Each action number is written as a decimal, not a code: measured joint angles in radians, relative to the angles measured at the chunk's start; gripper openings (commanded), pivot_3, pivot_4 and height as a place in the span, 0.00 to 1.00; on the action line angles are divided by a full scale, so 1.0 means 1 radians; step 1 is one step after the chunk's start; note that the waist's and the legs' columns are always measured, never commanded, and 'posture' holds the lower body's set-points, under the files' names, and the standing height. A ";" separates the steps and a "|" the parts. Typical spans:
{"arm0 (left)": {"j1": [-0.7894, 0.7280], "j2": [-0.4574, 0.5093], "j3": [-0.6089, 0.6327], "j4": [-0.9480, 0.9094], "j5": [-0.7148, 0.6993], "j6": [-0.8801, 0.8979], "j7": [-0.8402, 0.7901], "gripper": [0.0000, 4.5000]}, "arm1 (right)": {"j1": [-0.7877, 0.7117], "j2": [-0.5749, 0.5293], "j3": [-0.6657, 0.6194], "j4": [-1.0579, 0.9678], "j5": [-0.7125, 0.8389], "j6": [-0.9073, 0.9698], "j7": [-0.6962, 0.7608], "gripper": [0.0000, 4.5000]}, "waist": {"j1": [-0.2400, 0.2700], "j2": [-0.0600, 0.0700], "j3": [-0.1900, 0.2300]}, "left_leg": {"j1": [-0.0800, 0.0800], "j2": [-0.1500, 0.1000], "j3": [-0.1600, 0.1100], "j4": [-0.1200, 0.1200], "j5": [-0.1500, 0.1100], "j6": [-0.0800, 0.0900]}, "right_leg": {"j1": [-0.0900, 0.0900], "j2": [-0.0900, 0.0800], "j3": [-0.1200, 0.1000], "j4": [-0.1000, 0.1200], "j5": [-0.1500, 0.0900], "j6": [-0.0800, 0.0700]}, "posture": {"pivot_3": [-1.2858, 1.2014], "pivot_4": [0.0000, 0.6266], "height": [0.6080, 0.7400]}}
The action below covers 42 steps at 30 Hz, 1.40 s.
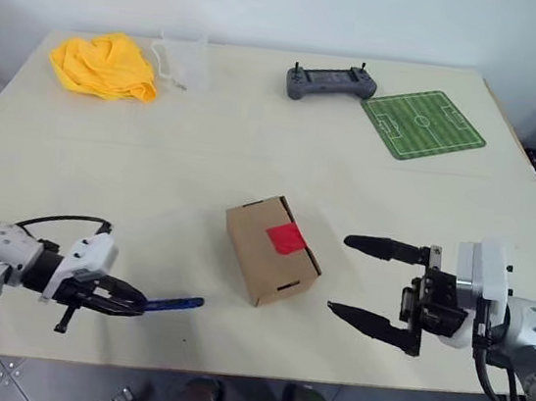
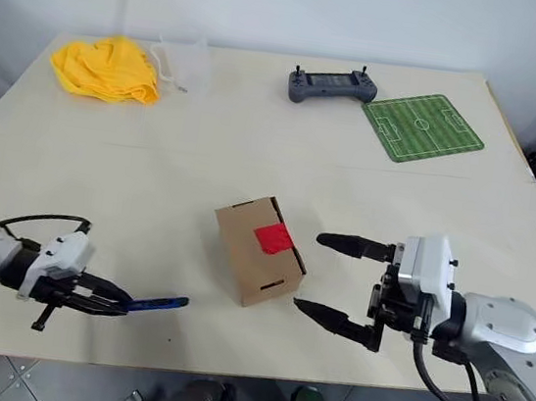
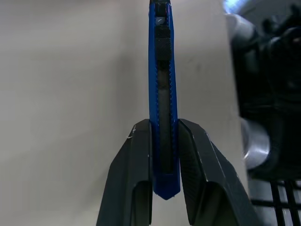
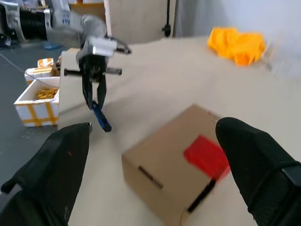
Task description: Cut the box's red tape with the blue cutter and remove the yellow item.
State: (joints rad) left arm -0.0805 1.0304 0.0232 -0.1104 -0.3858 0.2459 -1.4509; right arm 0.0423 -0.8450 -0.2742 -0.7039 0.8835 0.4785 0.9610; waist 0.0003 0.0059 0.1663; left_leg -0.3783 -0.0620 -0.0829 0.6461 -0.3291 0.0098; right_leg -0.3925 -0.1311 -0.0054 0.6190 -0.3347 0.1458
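My left gripper's fingers stop short of the blue cutter's black slider (image 3: 163, 46), which sits beyond them at the cutter's loose end. My right gripper should take hold of that loose end (image 1: 196, 303) before cutting.
The box (image 1: 262, 259) stands near the middle of the table, tilted, with the red tape (image 1: 285, 237) on its upper face. My left gripper (image 1: 139, 302) is at the front left, shut on the blue cutter (image 1: 175, 303). The cutter's free end points right toward the box, a short gap away. In the left wrist view the cutter (image 3: 162, 84) sits clamped between both fingers (image 3: 134, 165). My right gripper (image 1: 338, 273) stands open just right of the box, its fingers pointing left at it, with nothing between them.
A crumpled yellow cloth (image 1: 103, 65) and a clear plastic jug (image 1: 180, 60) lie at the back left. A grey controller (image 1: 330, 83) and a green soccer-field mat (image 1: 422, 126) lie at the back right. The table's front edge runs close under both grippers.
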 measured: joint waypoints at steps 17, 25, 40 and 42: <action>-0.259 -0.305 -0.433 -0.514 0.080 0.628 0.462 0.10 | 0.394 -0.098 -0.070 -0.253 -0.062 0.169 -0.163 0.67 | 0.030 -0.012 0.010 | 0.005 -0.004 -0.001 0.016 0.003 0.003 | 0.016 0.001 -0.005 -0.007 0.002 0.005 | 0.52 0.24 1.00; -0.309 -0.287 -0.459 -0.542 0.077 0.745 0.523 0.10 | 0.292 -0.129 0.108 -0.252 -0.217 0.224 -0.258 0.08 | 0.027 -0.011 0.010 | 0.004 -0.004 -0.005 0.014 0.003 0.001 | 0.015 0.002 -0.008 -0.006 0.002 0.005 | 0.52 0.24 1.00; -0.416 -0.307 -0.538 -0.487 0.071 0.799 0.512 0.10 | 0.002 -0.129 0.417 -0.103 -0.416 0.246 -0.232 0.00 | 0.027 -0.011 0.011 | 0.002 -0.008 -0.010 0.015 0.004 0.001 | 0.016 0.001 -0.014 -0.007 0.002 0.004 | 0.52 0.24 1.00; -0.430 -0.310 -0.547 -0.473 0.070 0.808 0.509 0.10 | -0.017 -0.128 0.446 -0.102 -0.440 0.238 -0.218 0.00 | 0.026 -0.011 0.011 | 0.002 -0.008 -0.010 0.015 0.004 0.001 | 0.016 0.001 -0.015 -0.007 0.002 0.004 | 0.52 0.24 1.00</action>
State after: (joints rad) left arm -0.5106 0.7208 -0.5236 -0.5832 -0.3158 1.0538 -0.9415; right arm 0.0253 -0.9733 0.1721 -0.8057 0.4436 0.7166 0.7426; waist 0.0268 -0.0053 0.1771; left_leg -0.3765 -0.0701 -0.0929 0.6614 -0.3255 0.0113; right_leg -0.3769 -0.1304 -0.0203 0.6123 -0.3328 0.1502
